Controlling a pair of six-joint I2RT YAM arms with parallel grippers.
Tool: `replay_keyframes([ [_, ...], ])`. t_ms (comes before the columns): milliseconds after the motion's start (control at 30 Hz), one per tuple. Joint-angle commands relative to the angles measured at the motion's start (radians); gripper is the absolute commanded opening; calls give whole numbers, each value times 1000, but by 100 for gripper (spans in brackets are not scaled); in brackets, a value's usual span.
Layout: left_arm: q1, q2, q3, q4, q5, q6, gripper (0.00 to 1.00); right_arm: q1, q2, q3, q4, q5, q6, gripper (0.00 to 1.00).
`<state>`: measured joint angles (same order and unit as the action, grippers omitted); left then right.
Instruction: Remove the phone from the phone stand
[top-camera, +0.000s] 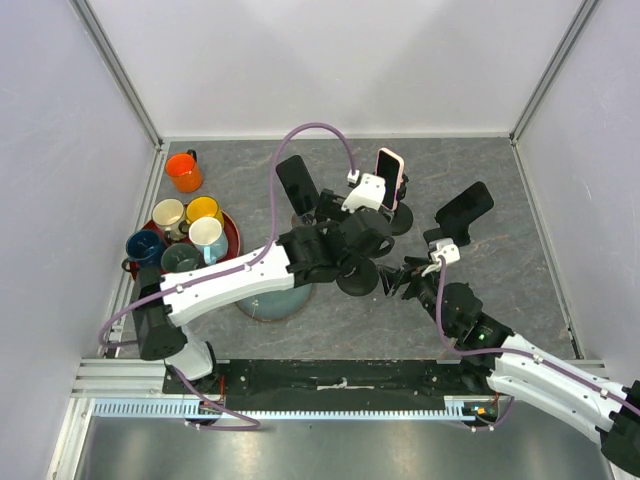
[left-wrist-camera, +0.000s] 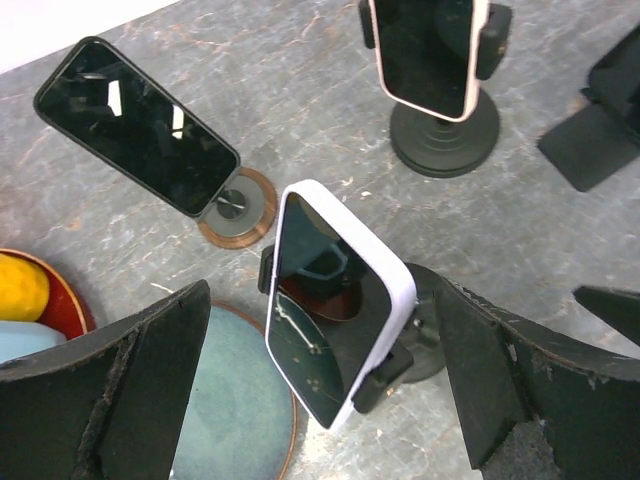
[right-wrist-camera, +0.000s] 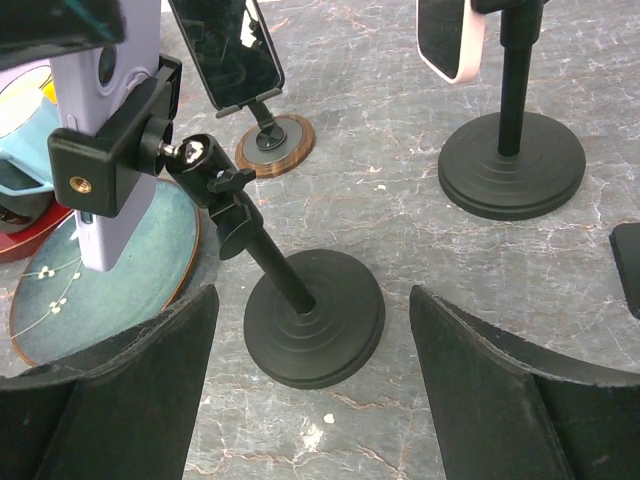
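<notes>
Next, my left gripper closes on the phone, which the stand's clamp (right-wrist-camera: 115, 150) grips, while my right gripper holds the stand's neck (right-wrist-camera: 262, 245), before I pull them apart.
A phone in a pale lilac case (left-wrist-camera: 335, 300) is clamped in a black stand with a round base (right-wrist-camera: 315, 315), tilted face up. Its back shows in the right wrist view (right-wrist-camera: 110, 140). My left gripper (left-wrist-camera: 320, 292) is open, with one finger (left-wrist-camera: 120, 400) on each side of the phone and neither touching it. My right gripper (right-wrist-camera: 312, 300) is open in the air to the right of the stand, without touching it. In the top view the left gripper (top-camera: 352, 250) covers the phone and the right gripper (top-camera: 402, 280) is just to its right.
A black phone on a wooden round stand (left-wrist-camera: 135, 125) and a pink-cased phone on a black stand (left-wrist-camera: 430, 50) stand behind. Another dark phone stand (top-camera: 465, 210) is at the right. A teal plate (top-camera: 275, 300) lies beside the base. Mugs on a red tray (top-camera: 232, 240) and an orange mug (top-camera: 184, 172) are at the left.
</notes>
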<state>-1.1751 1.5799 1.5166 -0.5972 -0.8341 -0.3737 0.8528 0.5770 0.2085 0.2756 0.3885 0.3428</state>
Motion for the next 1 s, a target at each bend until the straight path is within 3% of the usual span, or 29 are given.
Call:
replay_keyframes([
  [0, -6, 58, 63, -9, -140, 15, 99, -1, -5, -33, 117, -36, -14, 85],
  [567, -4, 161, 77, -6, -191, 24, 91, -3, 89, -98, 267, -71, -5, 86],
  [767, -4, 163, 71, -21, -172, 7, 74, -1, 119, -107, 319, -94, 5, 87],
  [967, -4, 147, 56, -32, -151, -19, 49, -1, 185, -104, 387, -151, 1, 88],
])
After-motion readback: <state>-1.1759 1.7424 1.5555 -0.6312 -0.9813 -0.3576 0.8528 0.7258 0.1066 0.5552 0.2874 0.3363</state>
